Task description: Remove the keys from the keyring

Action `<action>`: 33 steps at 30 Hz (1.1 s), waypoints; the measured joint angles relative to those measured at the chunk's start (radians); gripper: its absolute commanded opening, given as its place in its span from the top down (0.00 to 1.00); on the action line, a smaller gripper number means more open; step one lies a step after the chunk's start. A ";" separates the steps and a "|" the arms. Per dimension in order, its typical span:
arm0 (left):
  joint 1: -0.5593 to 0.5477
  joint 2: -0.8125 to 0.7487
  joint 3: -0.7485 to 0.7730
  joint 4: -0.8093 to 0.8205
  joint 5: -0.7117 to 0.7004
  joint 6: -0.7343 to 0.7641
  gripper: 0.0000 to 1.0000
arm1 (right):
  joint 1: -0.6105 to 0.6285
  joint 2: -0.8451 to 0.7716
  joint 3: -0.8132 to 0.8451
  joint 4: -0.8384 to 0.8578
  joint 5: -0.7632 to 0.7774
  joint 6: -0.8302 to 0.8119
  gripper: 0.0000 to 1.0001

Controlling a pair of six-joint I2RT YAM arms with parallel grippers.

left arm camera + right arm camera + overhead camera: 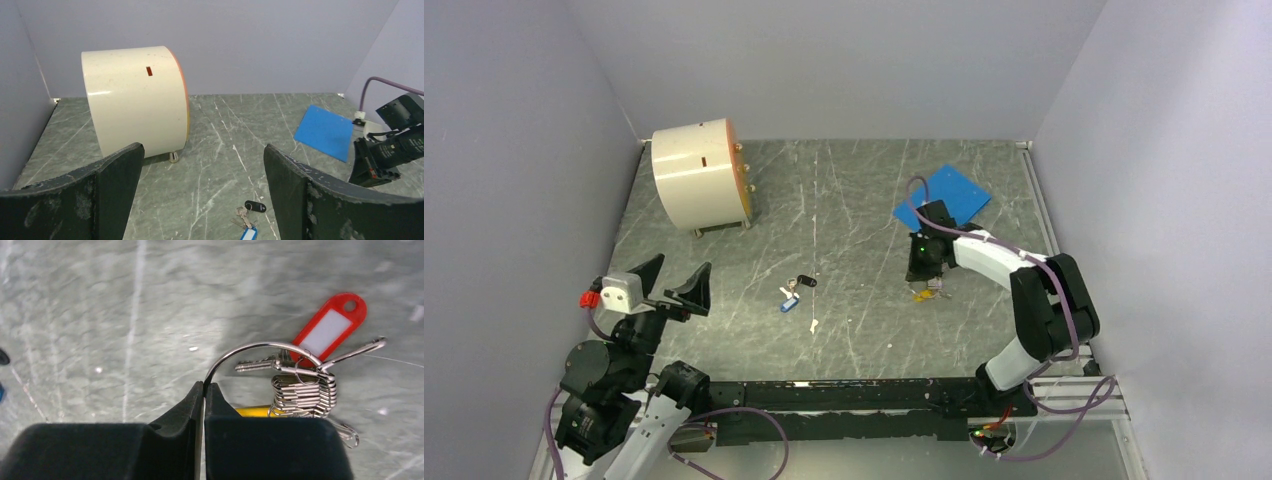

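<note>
My right gripper is pinching the keyring clear of its keys (225, 355). It should keep carrying the keyring to the open space (862, 296) by the black fob and let go there.
My right gripper (204, 386) is shut on the thin silvery keyring (260, 346), pinching its wire at the left end, low over the table. A small metal key (255, 365), a red-tagged key (330, 327), a stack of metal loops (305, 392) and a yellow tag (255, 411), partly hidden behind my finger, hang on the ring. In the top view the right gripper (921, 265) is right of centre with the yellow tag (921, 295) just below it. My left gripper (674, 288) is open and empty at the near left, as its wrist view shows (204, 155).
A second bunch with a blue tag and a black fob (792, 295) lies mid-table and shows in the left wrist view (248, 220). A cream drum (699, 175) stands at the back left. A blue sheet (944, 195) lies behind the right arm. Grey walls enclose the table.
</note>
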 measured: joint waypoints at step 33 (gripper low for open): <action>0.016 0.156 0.002 -0.023 0.067 0.000 0.05 | 0.172 -0.281 -0.027 0.122 -0.238 -0.018 1.00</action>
